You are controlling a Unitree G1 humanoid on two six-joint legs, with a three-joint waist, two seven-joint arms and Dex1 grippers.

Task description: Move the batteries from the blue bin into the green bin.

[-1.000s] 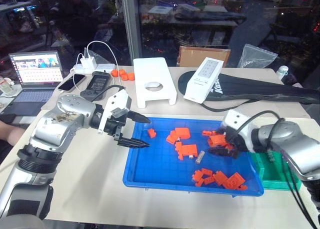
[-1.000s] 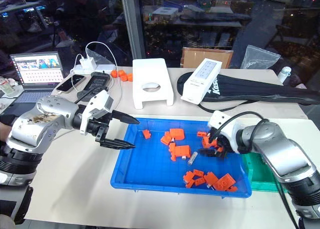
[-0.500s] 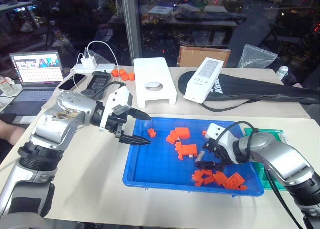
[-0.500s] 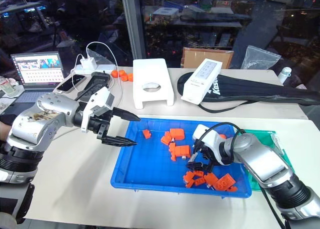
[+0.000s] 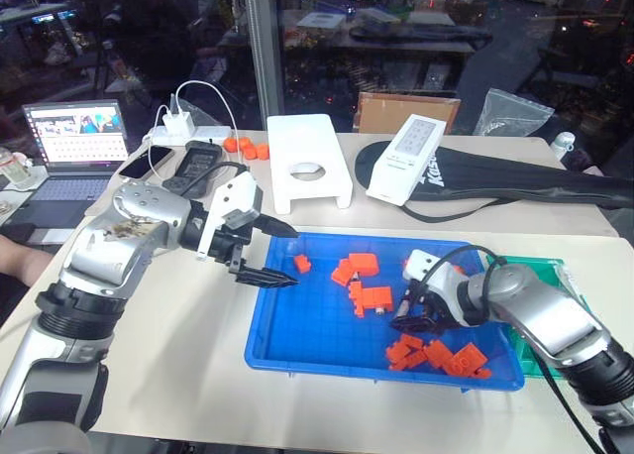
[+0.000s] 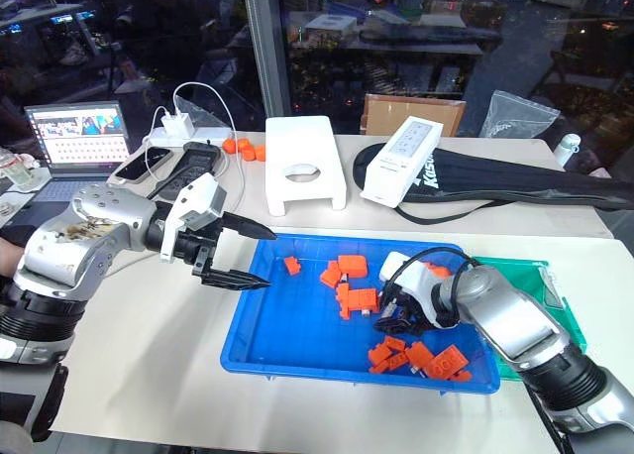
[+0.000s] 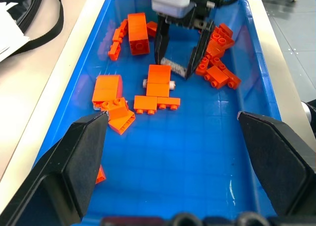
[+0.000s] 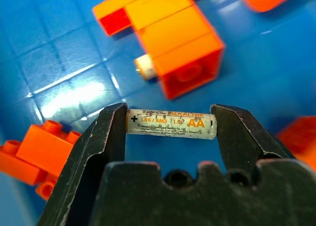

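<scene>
I should keep carrying the AA battery with my right gripper until it is over the green bin [image 6: 523, 278], as the fingers hold both its ends [image 8: 171, 124], clear of the orange bricks.
The blue bin [image 5: 297, 335] holds several orange bricks [image 5: 374, 298] and batteries. One battery [image 8: 170, 123], marked AA, lies lengthwise between my right gripper's [image 5: 408, 318] fingers, which touch both its ends just above the bin floor. A second battery [image 8: 143, 67] pokes out from under an orange brick close by. The left gripper [image 5: 293, 258] hovers open over the bin's left rim, holding nothing. The green bin [image 6: 535, 281] sits against the blue bin's right side, partly hidden behind my right arm.
Behind the blue bin stand a white stand [image 5: 305, 162], a white box [image 5: 404, 159] and a black bag [image 5: 515, 181]. A laptop [image 5: 69, 147], phones and a charger with cables lie at the back left. Bare tabletop lies in front of the bin.
My right gripper came left and down from the bricks at the bin's right to the battery, and its fingers closed in on it. The left gripper stayed still.
</scene>
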